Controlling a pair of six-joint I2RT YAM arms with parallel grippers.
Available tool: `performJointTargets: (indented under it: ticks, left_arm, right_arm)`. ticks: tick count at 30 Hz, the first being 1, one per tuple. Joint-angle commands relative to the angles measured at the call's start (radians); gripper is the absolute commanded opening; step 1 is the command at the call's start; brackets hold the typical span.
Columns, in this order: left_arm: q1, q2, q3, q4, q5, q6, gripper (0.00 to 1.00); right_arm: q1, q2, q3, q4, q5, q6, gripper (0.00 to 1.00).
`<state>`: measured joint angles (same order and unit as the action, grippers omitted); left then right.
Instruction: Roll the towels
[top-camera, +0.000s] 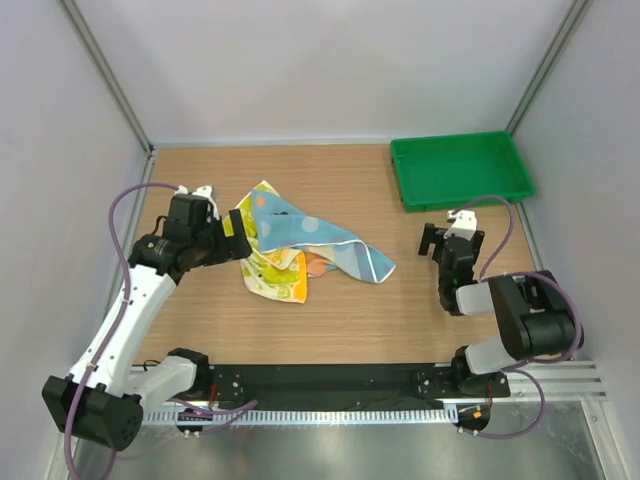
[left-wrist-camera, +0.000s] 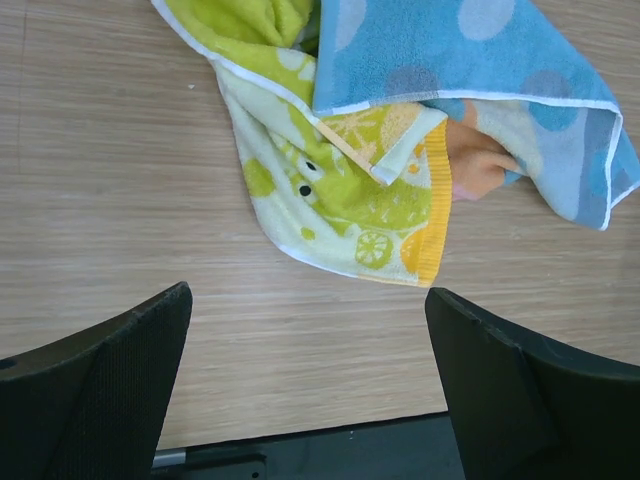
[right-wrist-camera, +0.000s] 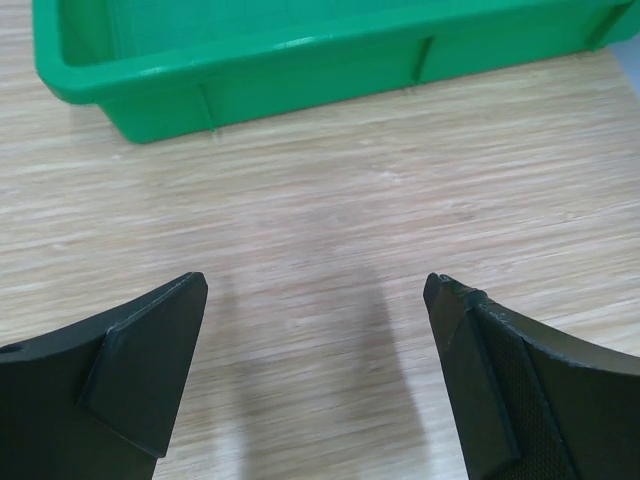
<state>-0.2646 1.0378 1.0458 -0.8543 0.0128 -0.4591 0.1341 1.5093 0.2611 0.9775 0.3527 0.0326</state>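
Observation:
My right gripper should pinch the blue towel's free corner (top-camera: 378, 278) while my left gripper pulls the yellow towel clear, because the blue towel is lying on top of the yellow towel (top-camera: 263, 248).
The two towels lie crumpled and overlapping, unrolled, left of the table's middle. The light blue dotted towel (top-camera: 320, 238) lies partly over the yellow patterned towel (top-camera: 275, 272), and a fold of its orange-pink side (top-camera: 316, 265) shows. In the left wrist view the blue towel (left-wrist-camera: 480, 60) covers the top of the yellow one (left-wrist-camera: 330, 200). My left gripper (top-camera: 238, 238) is open and empty at the towels' left edge; in the wrist view the left gripper (left-wrist-camera: 308, 295) hangs above bare wood just short of the yellow towel. My right gripper (top-camera: 445, 238) is open and empty, well right of the towels (right-wrist-camera: 315, 283).
A green plastic tray (top-camera: 398, 165) stands at the back right corner, just beyond my right gripper; its near wall (right-wrist-camera: 300, 70) fills the top of the right wrist view. Grey walls enclose the wooden table on three sides. A black strip runs along the near edge.

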Motion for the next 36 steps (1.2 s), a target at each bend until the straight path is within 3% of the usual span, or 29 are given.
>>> performJointTargets:
  ticks: [1, 5, 7, 10, 11, 15, 18, 22, 24, 32, 36]
  left_arm:
    - [-0.008, 0.002, 0.056, -0.003, -0.034, 0.02, 1.0]
    - [-0.008, 0.021, 0.089, -0.028, -0.037, 0.013, 1.0]
    - [-0.008, 0.034, 0.105, -0.031, -0.021, 0.014, 1.0]
    - [-0.007, 0.059, 0.115, -0.025, -0.022, -0.013, 1.0]
    - [-0.008, 0.065, 0.118, -0.02, -0.024, -0.024, 1.0]
    - [-0.031, 0.114, 0.128, -0.015, -0.049, -0.081, 1.0]
    - [-0.054, 0.151, 0.12, -0.012, -0.103, -0.119, 1.0]
    - [-0.076, 0.218, 0.091, 0.014, -0.114, -0.17, 0.99]
    - [-0.087, 0.263, 0.074, 0.026, -0.117, -0.196, 0.98]
    - [-0.171, 0.38, 0.068, 0.096, -0.126, -0.243, 0.91]
    - [-0.341, 0.439, 0.079, 0.1, -0.19, -0.282, 0.89]
  right_arm:
    - [0.03, -0.184, 0.101, -0.167, 0.095, 0.006, 1.0]
    - [0.042, -0.383, 0.251, -0.509, 0.108, 0.094, 1.0]
    - [0.055, -0.441, 0.334, -0.739, 0.036, 0.128, 1.0]
    - [0.181, -0.486, 0.533, -0.971, -0.012, 0.133, 1.0]
    - [0.313, -0.486, 0.562, -1.035, -0.006, 0.115, 1.0]
    - [0.562, -0.457, 0.708, -1.273, 0.014, 0.065, 1.0]
    - [0.567, -0.426, 0.794, -1.332, -0.135, 0.159, 1.0]
    - [0.567, -0.356, 0.768, -1.271, -0.32, 0.291, 1.0]
    - [0.568, -0.298, 0.799, -1.328, -0.301, 0.36, 1.0]
    - [0.568, 0.133, 1.061, -1.577, -0.134, 0.342, 1.0]
    - [0.556, 0.228, 1.132, -1.625, -0.09, 0.339, 0.99]
